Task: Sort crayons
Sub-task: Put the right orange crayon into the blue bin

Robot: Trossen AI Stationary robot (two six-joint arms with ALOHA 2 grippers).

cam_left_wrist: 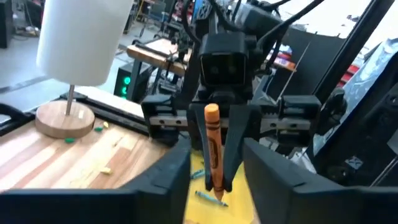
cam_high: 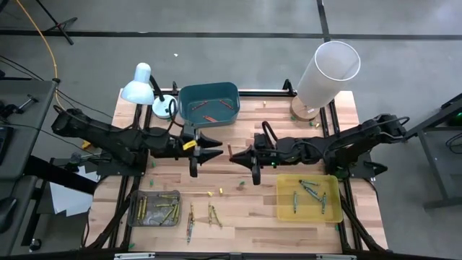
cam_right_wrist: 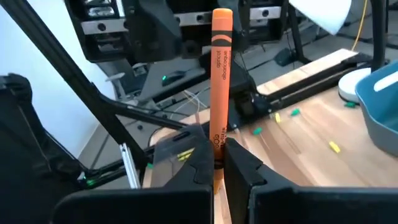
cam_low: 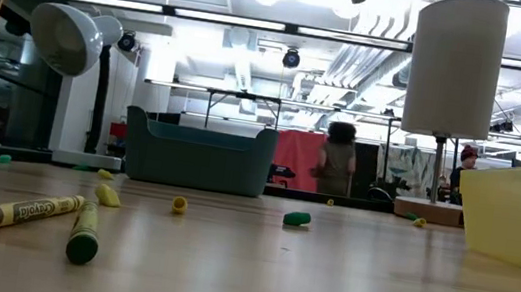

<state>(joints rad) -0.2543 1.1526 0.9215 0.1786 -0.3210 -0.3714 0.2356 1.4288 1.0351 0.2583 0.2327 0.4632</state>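
The robot's right gripper is holding the orange crayon (cam_left_wrist: pixel 217 190) close to its lower end, across from the teal bin, so the left gripper should grab its free upper part (cam_right_wrist: pixel 221 62) and put the crayon in the bin.
An orange crayon (cam_right_wrist: pixel 220 81) stands upright above the table's middle, with my right gripper (cam_high: pixel 234 154) shut on it. My left gripper (cam_high: pixel 220 149) faces it from the table's left. It is open, and its two fingers (cam_left_wrist: pixel 171 177) stand on either side of the crayon (cam_left_wrist: pixel 212 146) with gaps showing. More crayons lie in the grey tray (cam_high: pixel 137 217) at the near left and in the yellow tray (cam_high: pixel 289 209) at the near right. Others lie loose on the wood (cam_high: pixel 191 220). A yellow one and a green one (cam_low: pixel 82 234) show in the low view. My right gripper pinches the orange crayon near its lower end (cam_right_wrist: pixel 217 146) between its two fingers. The fingers come level from the table's right and lie across the crayon. The crayon stands upright, its blunt end (cam_left_wrist: pixel 211 112) on top, lifted clear of the table.
A teal bin (cam_high: pixel 216 90) holding a few crayons stands at the far middle. A white desk lamp (cam_high: pixel 141 83) is at the far left and a tall white cylinder (cam_high: pixel 328 68) on a wooden foot at the far right. Small crumbs (cam_low: pixel 296 217) dot the wood.
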